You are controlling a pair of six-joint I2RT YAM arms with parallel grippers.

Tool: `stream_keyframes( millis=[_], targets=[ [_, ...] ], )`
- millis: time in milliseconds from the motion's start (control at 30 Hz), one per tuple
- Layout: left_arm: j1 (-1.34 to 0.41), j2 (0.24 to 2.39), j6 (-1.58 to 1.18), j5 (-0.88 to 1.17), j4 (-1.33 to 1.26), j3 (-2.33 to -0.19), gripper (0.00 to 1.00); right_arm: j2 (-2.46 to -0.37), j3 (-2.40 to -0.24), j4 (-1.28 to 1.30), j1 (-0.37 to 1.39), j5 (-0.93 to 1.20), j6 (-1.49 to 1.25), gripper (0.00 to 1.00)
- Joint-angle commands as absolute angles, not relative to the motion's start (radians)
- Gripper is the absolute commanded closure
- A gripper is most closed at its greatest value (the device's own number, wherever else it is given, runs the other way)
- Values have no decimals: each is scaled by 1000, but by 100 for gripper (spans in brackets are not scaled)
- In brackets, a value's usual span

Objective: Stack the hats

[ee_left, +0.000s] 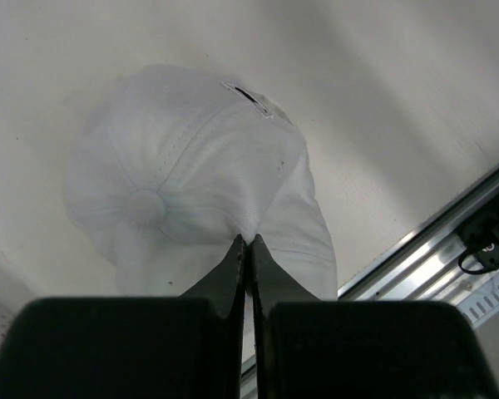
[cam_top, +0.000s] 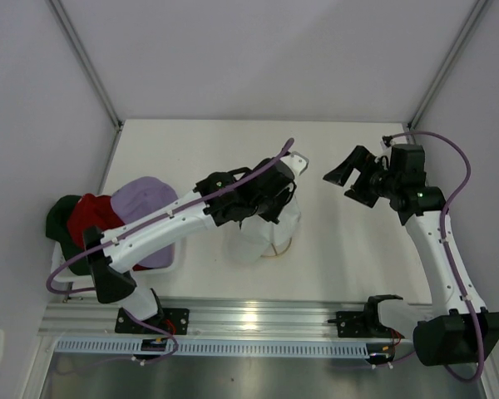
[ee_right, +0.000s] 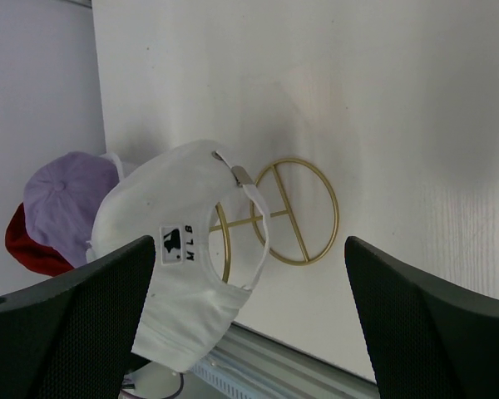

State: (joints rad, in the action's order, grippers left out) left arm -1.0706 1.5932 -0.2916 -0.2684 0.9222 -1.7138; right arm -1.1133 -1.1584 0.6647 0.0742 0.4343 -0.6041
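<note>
I can see the white cap (ee_right: 168, 224) slanted on the gold stand, so my right gripper should steady its back strap (ee_right: 264, 226) before my left gripper brings the lavender cap.
A white cap (cam_top: 251, 239) with a black MLB tag sits on the thin gold wire stand (cam_top: 288, 244) at the table's near middle. My left gripper (cam_top: 270, 202) is shut, pinching the fabric of the white cap's crown (ee_left: 191, 174) between its fingertips. My right gripper (cam_top: 353, 179) hangs open and empty above the table to the right, apart from the cap. A lavender cap (cam_top: 141, 199), a red cap (cam_top: 96, 216) and a dark green cap (cam_top: 62, 218) overlap at the left. Pink and black caps are out of view. The right wrist view shows the white cap (ee_right: 166, 249) on the stand (ee_right: 295, 212).
A white tray (cam_top: 173, 258) lies under the caps at the left edge. A metal rail (cam_top: 266, 320) runs along the near table edge. White enclosure walls with metal posts (cam_top: 83, 58) stand at the left, right and back.
</note>
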Motion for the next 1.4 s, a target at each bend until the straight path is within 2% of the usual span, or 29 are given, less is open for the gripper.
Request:
stream_keyframes(
  millis=[0,100,133,167,200,233,300,333,400,433,467,667,733,867,1000,1167,1367],
  targets=[
    [-1106,1597,-311,-268,894,-1746,99,-1100,-1129,624,71,442,-620,1],
    [-1124,1603,-318,-262,887,-1741,99,-1094,-1094,615,71,437,-618,0],
    [-1129,1606,-318,-262,890,-1732,98,-1094,-1082,604,71,439,-621,0],
    [-1135,1609,-324,-282,894,-1730,92,-1094,-1071,597,71,445,-623,0],
    [-1137,1612,-327,-288,902,-1730,84,-1097,-1045,591,72,446,-626,1],
    [-1138,1612,-330,-296,917,-1730,66,-1095,-1036,581,74,446,-630,0],
    [-1138,1588,-351,-310,925,-1733,52,-1101,-1011,571,78,451,-630,0],
    [-1138,1572,-359,-313,922,-1732,37,-1103,-1006,565,81,449,-632,0],
    [-1138,1536,-379,-322,916,-1743,22,-1111,-1005,561,98,440,-629,0],
    [-1138,1498,-396,-333,914,-1750,6,-1114,-1009,561,107,433,-624,0],
    [-1138,1480,-400,-340,911,-1768,2,-1117,-1012,561,135,417,-621,0],
    [-1063,1330,-514,-327,916,-1801,1,-1172,-1022,569,256,327,-565,1],
    [-1011,1277,-593,-298,931,-1737,0,-1192,-1037,607,270,301,-551,2],
    [-790,1050,-689,-259,925,-1545,0,-1180,-1065,641,258,227,-523,0],
    [-615,884,-706,-290,985,-1404,0,-1160,-1100,658,198,268,-506,0],
    [-480,808,-712,-414,1166,-1370,0,-1172,-1184,657,166,331,-451,0],
    [-385,813,-700,-382,1169,-1267,1,-1271,-1337,604,186,408,-402,0]
  ],
)
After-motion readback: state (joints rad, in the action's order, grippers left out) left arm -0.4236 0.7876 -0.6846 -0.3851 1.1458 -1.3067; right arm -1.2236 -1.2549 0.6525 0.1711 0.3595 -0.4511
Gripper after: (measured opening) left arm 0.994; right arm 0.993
